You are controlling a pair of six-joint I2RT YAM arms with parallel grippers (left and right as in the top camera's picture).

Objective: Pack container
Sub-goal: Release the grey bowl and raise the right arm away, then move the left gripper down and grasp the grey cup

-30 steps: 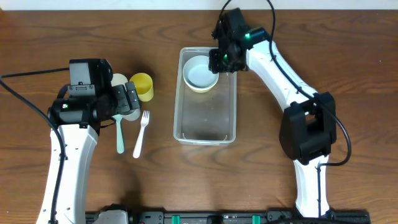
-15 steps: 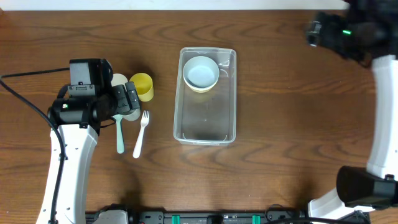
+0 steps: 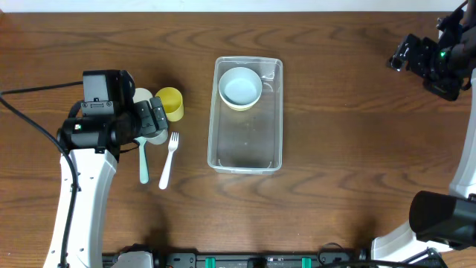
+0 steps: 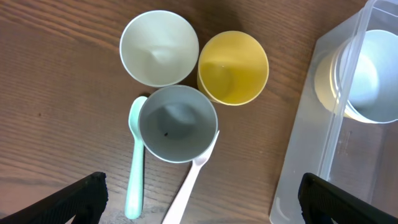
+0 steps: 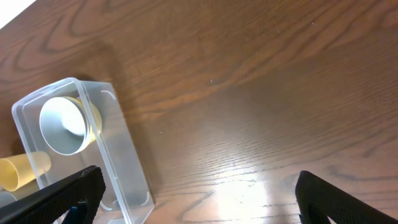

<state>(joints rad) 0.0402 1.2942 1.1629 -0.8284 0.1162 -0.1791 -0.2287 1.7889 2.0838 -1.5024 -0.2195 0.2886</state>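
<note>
The loose cups [image 3: 171,104] are across the container from the robot's right gripper, so the left gripper should grab the grey cup [image 3: 158,138] by its rim and put it next to the bowl.
The clear container [image 3: 245,145] lies in the middle of the table with a pale bowl [image 3: 240,87] in its far end. My right gripper [image 3: 399,58] hangs open and empty near the table's far right edge, well away from the container [image 5: 127,165] and the bowl [image 5: 62,124]. My left gripper [image 3: 152,119] stands open above a cluster of cups: a white cup [image 4: 159,47], a yellow cup [image 4: 233,67] and a grey cup [image 4: 177,123]. Its wide-apart fingers [image 4: 81,196] hold nothing. A teal spoon [image 4: 135,162] and a white fork [image 4: 189,190] lie beside the grey cup.
The yellow cup [image 3: 170,103], fork [image 3: 169,158] and spoon [image 3: 143,162] sit left of the container. The container's near wall [image 4: 305,168] shows at the right of the left wrist view. Bare wood lies between the container and the right gripper [image 5: 199,199].
My right gripper opened, let go of the bowl in the container and swung away to the far right. The left arm and the cups have not moved.
</note>
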